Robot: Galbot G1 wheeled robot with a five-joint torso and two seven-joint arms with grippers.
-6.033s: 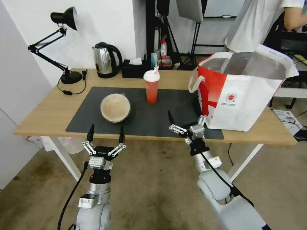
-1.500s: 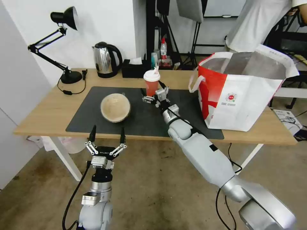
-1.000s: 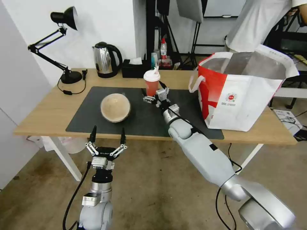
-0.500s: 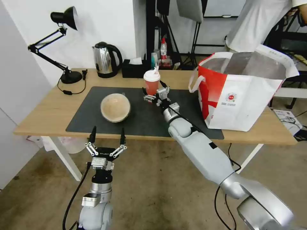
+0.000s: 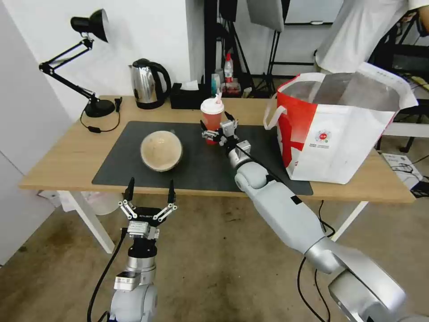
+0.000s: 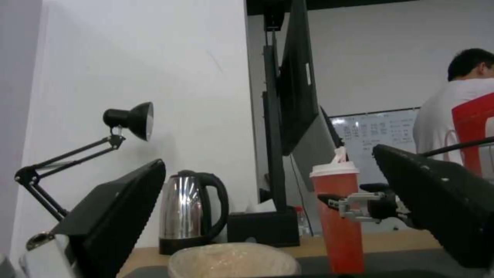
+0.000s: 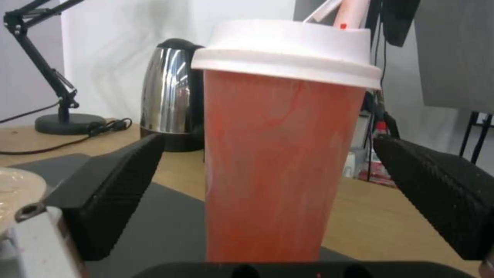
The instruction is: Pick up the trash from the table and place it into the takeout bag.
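Note:
Red streaks stick to the cup's cloudy side, so the red drink cup (image 5: 212, 119) will squeeze in narrow under its lid when I grip it and lift it.
A red drink cup (image 5: 212, 117) with a white lid and straw stands upright at the back of the dark mat (image 5: 196, 167) on the table (image 5: 67, 152). My right gripper (image 5: 214, 123) is open, low over the mat, one finger on each side of the cup's middle. Up close, the cup (image 7: 280, 154) stands between the black fingers (image 7: 113, 181) with a gap on both sides. A round beige bowl (image 5: 161, 150) lies on the mat's left part. The takeout bag (image 5: 339, 129) stands open on the right. My left gripper (image 5: 151, 183) is open just in front of the table's front edge.
A steel kettle (image 5: 146, 84), a black tissue box (image 5: 187, 96) and a black desk lamp (image 5: 89, 62) line the table's back left. The left wrist view looks over the bowl (image 6: 234, 262) toward the cup (image 6: 339, 216) and right gripper (image 6: 360, 200).
My right arm has reached from the table's front edge to the cup and, over the last second, crept forward until its open fingers straddle it. The left arm has stayed put.

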